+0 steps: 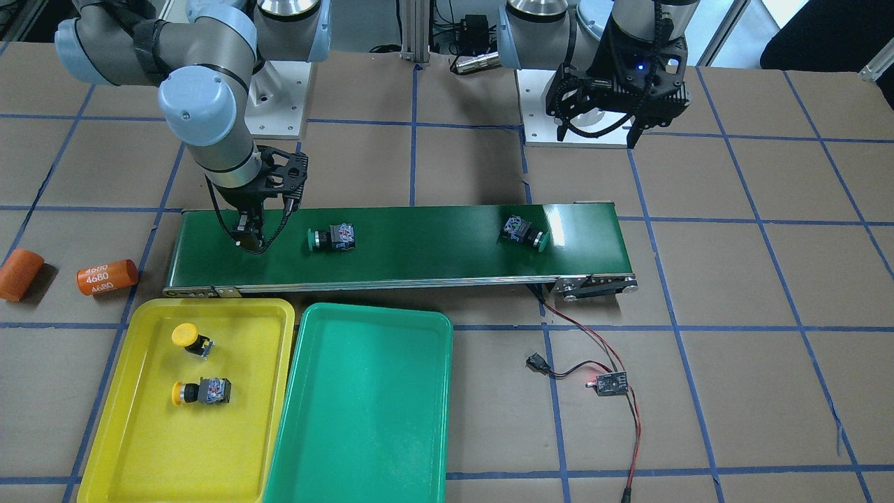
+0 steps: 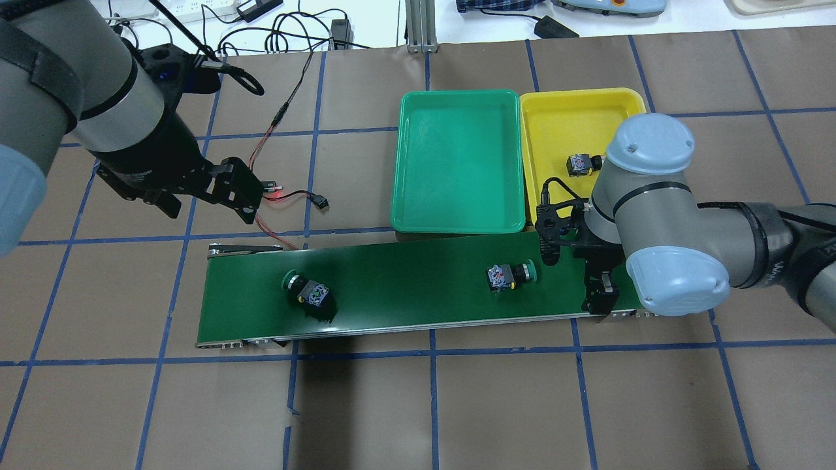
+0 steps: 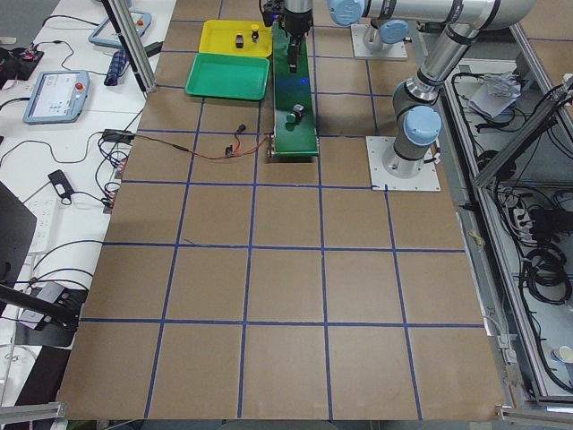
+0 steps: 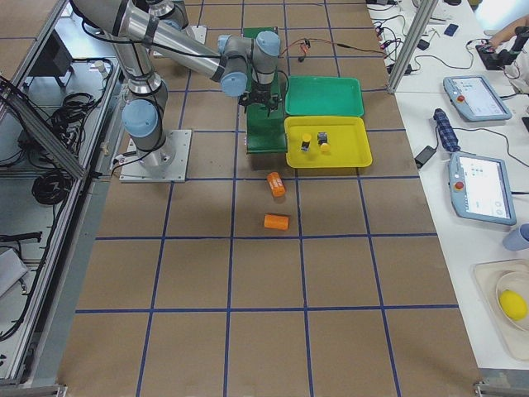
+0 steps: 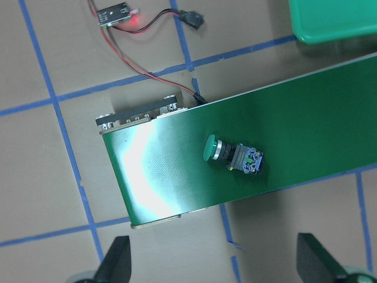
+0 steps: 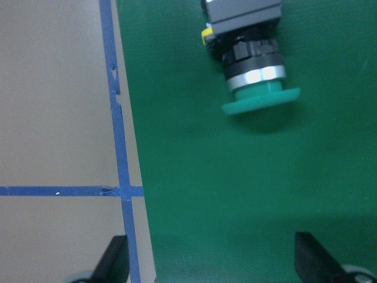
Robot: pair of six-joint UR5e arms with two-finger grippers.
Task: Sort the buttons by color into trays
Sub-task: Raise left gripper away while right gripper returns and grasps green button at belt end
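Note:
Red and black wires [image 1: 549, 306] go into the conveyor belt. The other green button [image 1: 524, 233] will therefore ride along it when I carry the near green button.
Two green buttons lie on their sides on the dark-green conveyor belt [image 1: 419, 244], one [image 1: 332, 237] near my right gripper and one [image 1: 524, 232] toward the other end. Two yellow buttons [image 1: 190, 339] [image 1: 201, 392] lie in the yellow tray [image 1: 140, 440]. The green tray [image 1: 363, 419] beside it holds nothing. My right gripper [image 1: 248, 237] is open and empty, low over the belt's end, with the near green button [image 6: 250, 76] just ahead of it. My left gripper [image 2: 209, 209] is open and empty, high above the belt near its other end, with the other green button [image 5: 232, 156] in its view.
Two orange cylinders [image 1: 21, 274] [image 1: 106, 276] lie on the table beyond the belt's end on my right. A small circuit board [image 1: 609, 383] with red and black wires lies beside the belt's other end. The trays lie along the belt's near edge.

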